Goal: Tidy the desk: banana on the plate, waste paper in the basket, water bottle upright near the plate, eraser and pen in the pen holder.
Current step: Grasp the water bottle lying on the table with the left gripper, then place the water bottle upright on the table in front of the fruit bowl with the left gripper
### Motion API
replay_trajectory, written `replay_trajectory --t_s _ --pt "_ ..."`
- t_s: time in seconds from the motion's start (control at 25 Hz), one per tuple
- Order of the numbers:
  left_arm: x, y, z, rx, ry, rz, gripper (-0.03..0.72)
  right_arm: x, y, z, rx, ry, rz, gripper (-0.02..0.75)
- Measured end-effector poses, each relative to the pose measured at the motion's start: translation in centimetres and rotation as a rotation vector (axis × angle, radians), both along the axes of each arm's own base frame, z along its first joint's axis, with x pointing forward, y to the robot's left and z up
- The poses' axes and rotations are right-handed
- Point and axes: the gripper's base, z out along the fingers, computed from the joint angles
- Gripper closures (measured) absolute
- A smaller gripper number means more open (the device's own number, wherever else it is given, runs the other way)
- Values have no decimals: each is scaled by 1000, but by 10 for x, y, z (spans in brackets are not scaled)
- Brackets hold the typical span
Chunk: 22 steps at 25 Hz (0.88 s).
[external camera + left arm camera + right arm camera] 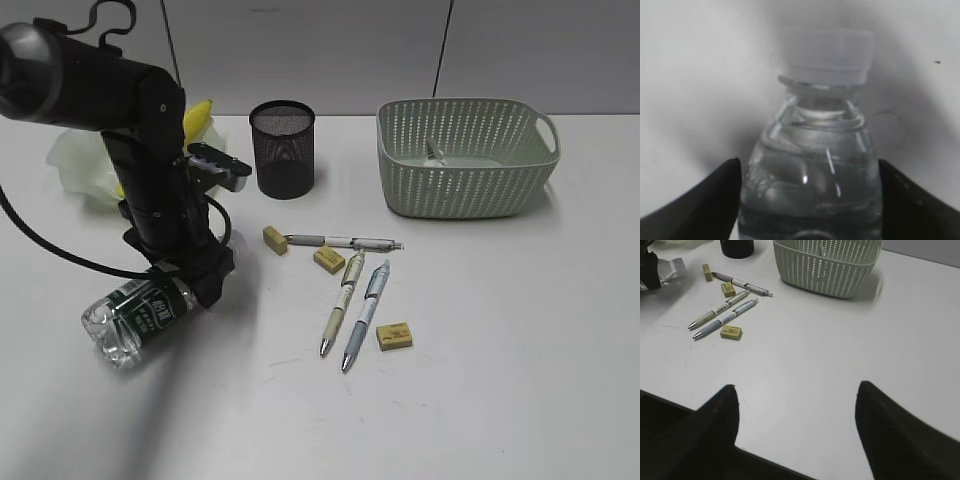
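Observation:
The water bottle leans with its base [112, 338] toward the front of the desk, so my left gripper should lift the bottle clear and turn it upright before putting it down near the plate.
The water bottle [135, 315] lies tilted on the desk [500, 350] at the left. My left gripper [195, 275] is shut on its upper body; in the left wrist view the jaws [810, 165] press both sides of the bottle [815, 135], below its white cap. The banana [197, 117] rests on the plate [75, 160], mostly hidden by the arm. A small pale scrap, likely the waste paper [433, 155], lies in the basket [465, 185]. Three pens [342, 300] and three erasers [394, 335] lie before the pen holder [282, 148]. My right gripper [797, 395] is open and empty.
In the right wrist view the basket [825, 265] stands far ahead, with pens [720, 322] and an eraser [731, 331] at the upper left. The right gripper hangs over bare desk near the front edge.

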Motion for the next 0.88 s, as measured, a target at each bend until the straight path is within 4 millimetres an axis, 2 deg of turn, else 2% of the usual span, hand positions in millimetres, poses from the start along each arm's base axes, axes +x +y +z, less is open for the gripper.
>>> replay_trajectory --t_s 0.12,0.4,0.48,0.68,0.88 --pt "0 0 -3 4 7 1 186 0 0 0 0 0 0 168" --pt "-3 1 2 10 32 7 184 0 0 0 0 0 0 168" --pt "-5 1 8 -4 35 15 184 0 0 0 0 0 0 168" --pt "-12 -1 53 -101 -40 45 184 0 0 0 0 0 0 168" --pt "-34 11 99 -166 -144 74 184 0 0 0 0 -1 0 168"
